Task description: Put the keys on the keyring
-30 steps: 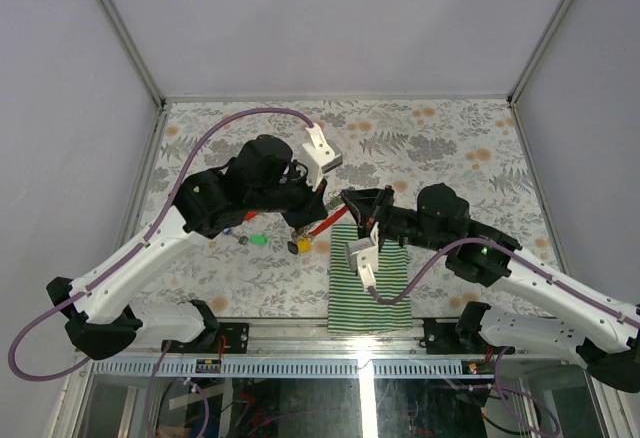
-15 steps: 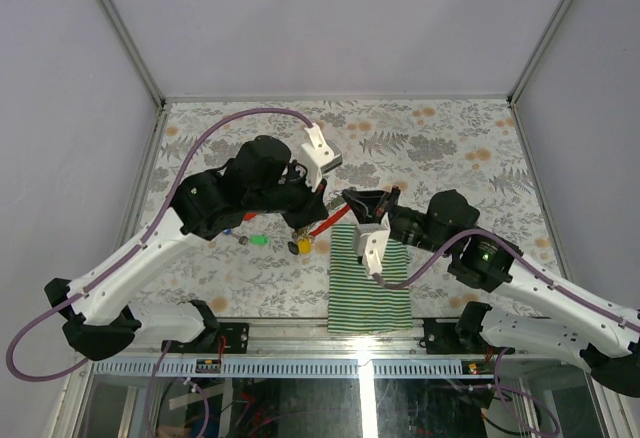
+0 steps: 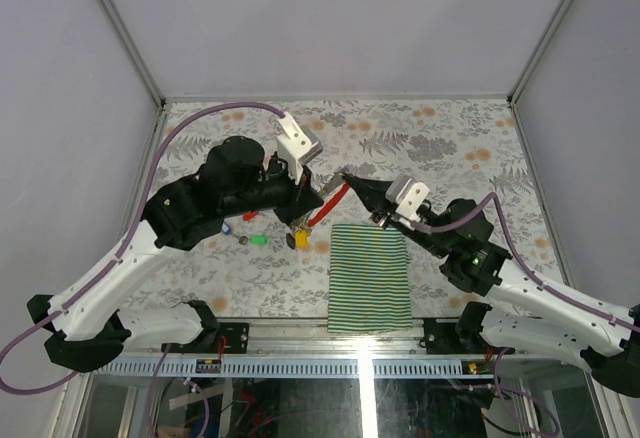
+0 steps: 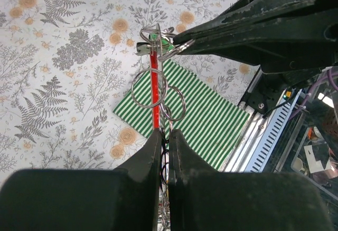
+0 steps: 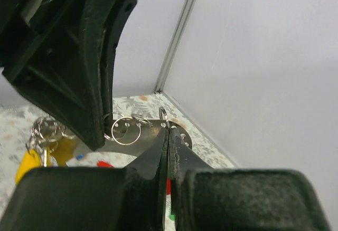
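Note:
The rings along the grey holed plate are at my left gripper, so that gripper should open, move back and pinch the small ring at the ends of my right gripper's fingers.
The keyring, a grey holed plate with a red strip and several wire rings on it, is held in the air between both grippers. My left gripper is shut on its near end, by the table's middle in the top view. My right gripper is shut on the other end, pinching a ring that runs through the grey holed plate. A yellow-tagged key hangs from the rings below the left gripper. Green, blue and red tagged keys lie on the table under the left arm.
A green-and-white striped cloth lies flat near the front edge, below the right arm. The flowered table is walled by grey panels on three sides. The two wrists are close together above the centre.
The right gripper has risen a little and turned, staying shut at the keyring's far end. The left arm shifted slightly left, still holding the keyring.

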You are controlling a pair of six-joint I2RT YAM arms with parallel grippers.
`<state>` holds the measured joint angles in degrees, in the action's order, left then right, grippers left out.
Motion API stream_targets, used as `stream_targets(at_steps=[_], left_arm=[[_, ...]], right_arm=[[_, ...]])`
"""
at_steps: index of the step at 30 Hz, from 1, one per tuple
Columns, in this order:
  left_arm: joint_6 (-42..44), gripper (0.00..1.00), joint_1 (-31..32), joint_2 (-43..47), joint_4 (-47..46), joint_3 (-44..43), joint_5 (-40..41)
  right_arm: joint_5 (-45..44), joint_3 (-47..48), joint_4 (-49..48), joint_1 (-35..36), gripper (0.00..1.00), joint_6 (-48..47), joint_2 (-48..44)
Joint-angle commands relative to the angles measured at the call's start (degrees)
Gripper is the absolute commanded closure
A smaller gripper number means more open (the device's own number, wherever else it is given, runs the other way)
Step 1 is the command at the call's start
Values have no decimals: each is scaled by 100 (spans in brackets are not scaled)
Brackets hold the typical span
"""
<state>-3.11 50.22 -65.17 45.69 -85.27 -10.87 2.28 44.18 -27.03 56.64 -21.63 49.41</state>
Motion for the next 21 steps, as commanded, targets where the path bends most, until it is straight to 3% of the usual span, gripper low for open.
stream_targets(at_steps=[1, 5, 8, 12, 16, 21], left_arm=[[-75, 96, 6, 172, -727, -32, -17], [-76, 90, 13, 237, -774, -20, -39], [-77, 75, 5, 297, -807, 6, -56], [-67, 64, 13, 409, -868, 28, -42], [-35, 58, 6, 540, -982, 100, -88], [-14, 57, 6, 753, -1202, 276, -110]], right_arm=[[-849, -119, -1070, 14, 100, 1333, 158], [-884, -185, -1450, 21, 100, 1709, 273], [-747, -226, -1629, 18, 100, 1784, 331], [-435, -291, -1785, 18, 100, 1613, 351], [-216, -308, -1849, 14, 100, 1497, 291], [-127, -403, -1788, 14, 100, 1332, 104]])
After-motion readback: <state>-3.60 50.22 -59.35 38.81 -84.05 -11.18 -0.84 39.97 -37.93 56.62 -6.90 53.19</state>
